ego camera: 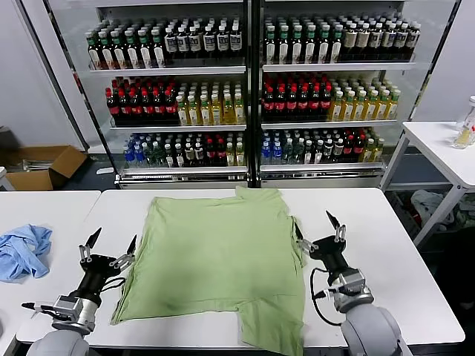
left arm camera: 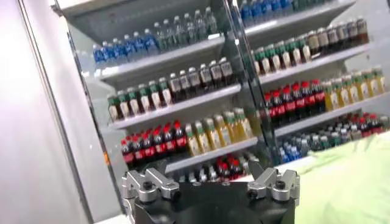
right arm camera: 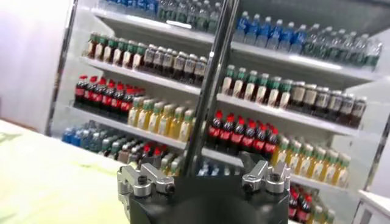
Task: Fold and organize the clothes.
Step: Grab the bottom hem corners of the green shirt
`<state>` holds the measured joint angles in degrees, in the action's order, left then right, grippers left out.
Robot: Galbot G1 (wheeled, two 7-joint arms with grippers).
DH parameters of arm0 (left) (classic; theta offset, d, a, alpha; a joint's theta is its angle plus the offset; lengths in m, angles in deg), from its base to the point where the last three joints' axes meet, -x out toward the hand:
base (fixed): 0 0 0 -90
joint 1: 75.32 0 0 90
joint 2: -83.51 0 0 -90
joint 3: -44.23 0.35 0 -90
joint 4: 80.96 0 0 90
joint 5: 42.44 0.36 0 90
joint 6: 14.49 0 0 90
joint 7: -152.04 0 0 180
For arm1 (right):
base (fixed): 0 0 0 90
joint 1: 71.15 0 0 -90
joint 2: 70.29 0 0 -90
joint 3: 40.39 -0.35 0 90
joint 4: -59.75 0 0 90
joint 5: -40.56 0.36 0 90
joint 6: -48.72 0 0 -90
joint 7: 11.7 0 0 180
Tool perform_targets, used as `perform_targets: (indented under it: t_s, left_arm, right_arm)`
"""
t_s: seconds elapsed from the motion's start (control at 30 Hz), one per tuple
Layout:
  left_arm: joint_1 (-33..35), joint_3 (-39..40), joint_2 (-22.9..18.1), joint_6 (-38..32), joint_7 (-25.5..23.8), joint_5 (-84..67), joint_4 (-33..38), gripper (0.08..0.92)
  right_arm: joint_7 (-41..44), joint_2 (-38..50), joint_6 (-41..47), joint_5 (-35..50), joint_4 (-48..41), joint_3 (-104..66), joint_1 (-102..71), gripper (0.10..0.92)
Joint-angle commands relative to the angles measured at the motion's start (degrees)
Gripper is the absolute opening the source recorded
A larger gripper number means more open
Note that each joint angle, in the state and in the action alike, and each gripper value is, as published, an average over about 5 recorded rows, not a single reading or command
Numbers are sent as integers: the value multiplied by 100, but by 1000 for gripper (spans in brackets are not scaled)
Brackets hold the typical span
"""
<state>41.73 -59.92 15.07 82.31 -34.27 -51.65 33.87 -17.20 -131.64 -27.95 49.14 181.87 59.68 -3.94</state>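
Observation:
My right gripper keeps moving toward that edge (ego camera: 300,326) until its open fingers are on both sides of it, as the shirt's near sleeve (ego camera: 273,325) lies flat with its outer edge free beside them.
The clothes, one light green shirt (ego camera: 215,256), lie spread flat on the white table (ego camera: 401,259), plain side up. Its collar end (ego camera: 260,194) points to the right and one sleeve (ego camera: 271,326) reaches the near edge. No print or buttons show. My left gripper (ego camera: 113,239) hovers open just off the shirt's left edge, holding nothing. My right gripper (ego camera: 315,226) stands open beside the shirt's right edge, also holding nothing. The left wrist view shows the left gripper (left arm camera: 207,173) and shirt fabric (left arm camera: 350,182). The right wrist view shows the right gripper (right arm camera: 204,164) and shirt fabric (right arm camera: 42,176).
A crumpled light blue cloth (ego camera: 22,251) lies on the adjoining table to the left. Glass-fronted shelves of bottles (ego camera: 249,96) stand behind the table. A second white table (ego camera: 445,148) with a bottle (ego camera: 465,126) is at the far right. A cardboard box (ego camera: 44,165) sits on the floor at left.

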Motion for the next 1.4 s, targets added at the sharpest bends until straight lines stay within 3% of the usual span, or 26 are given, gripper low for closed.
perform_targets:
  t_s: [0.03, 0.47, 1.13, 1.23, 1.4]
  left_arm:
    - [611, -151, 84, 905, 63, -224, 362, 822]
    - [1384, -294, 59, 1877, 35, -444, 845, 822]
    - [1425, -283, -201, 2006, -24, -241, 538, 819]
    - [1378, -310, -201, 2022, -124, -267, 459, 780]
    - [1311, -289, -224, 2026, -252, -357, 409, 646]
  right_arm:
    - [16, 239, 46, 231, 359, -3, -653, 823]
    - [-321, 454, 86, 538, 541, 114, -1464, 823]
    - [-689, 325, 9, 544, 288, 575, -1644, 822]
    - [-720, 323, 6, 547, 209, 631, -1611, 791]
    - [-739, 319, 21, 602, 64, 764, -1547, 655]
